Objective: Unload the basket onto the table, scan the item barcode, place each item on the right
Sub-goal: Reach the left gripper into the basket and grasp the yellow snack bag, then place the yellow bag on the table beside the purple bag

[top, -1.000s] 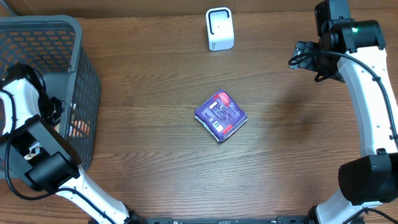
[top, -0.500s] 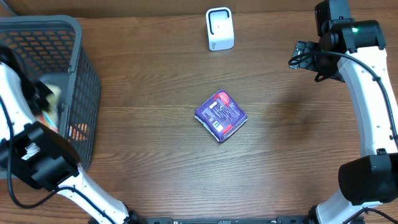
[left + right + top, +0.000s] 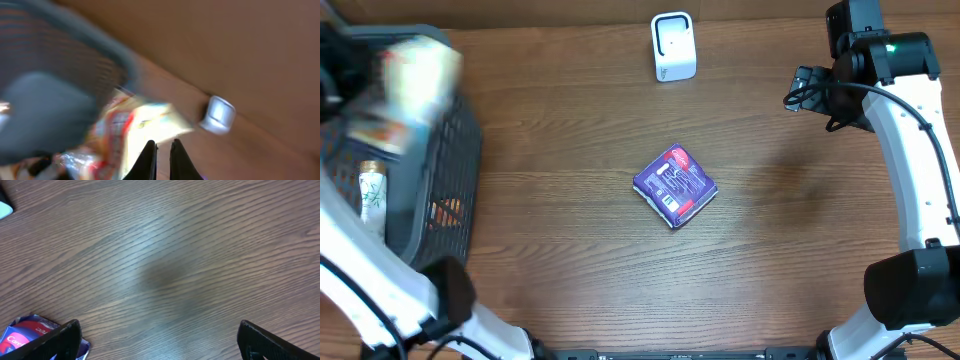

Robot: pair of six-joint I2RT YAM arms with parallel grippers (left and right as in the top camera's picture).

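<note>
I should keep moving my left gripper toward the open wood (image 3: 582, 200) beside the purple pack and let go of the packet (image 3: 420, 82) there, because the packet hangs clear above the grey basket.
The item (image 3: 415, 65) is a cream, yellow and red packet, blurred by motion, held up over the grey basket's (image 3: 460, 150) far corner at the left. My left gripper (image 3: 163, 143) is shut, pinching the item (image 3: 135, 125) at its edge, with the packet hanging to the left of the fingers. The white scanner (image 3: 673, 46) stands at the table's far middle and appears ahead of the left gripper as the scanner (image 3: 218, 115). My right gripper (image 3: 159, 325) hangs open over bare wood at the far right, nothing between its fingers.
A purple pack (image 3: 675, 186) lies mid-table; its corner, the purple pack (image 3: 25, 332), shows by my right gripper's left finger. The basket holds a bottle (image 3: 370, 195) and an orange thing (image 3: 445, 210). The left wrist view is heavily blurred.
My left gripper shut on the item inside the basket and has swung up and toward the back with it. The right arm and the purple pack have not moved.
</note>
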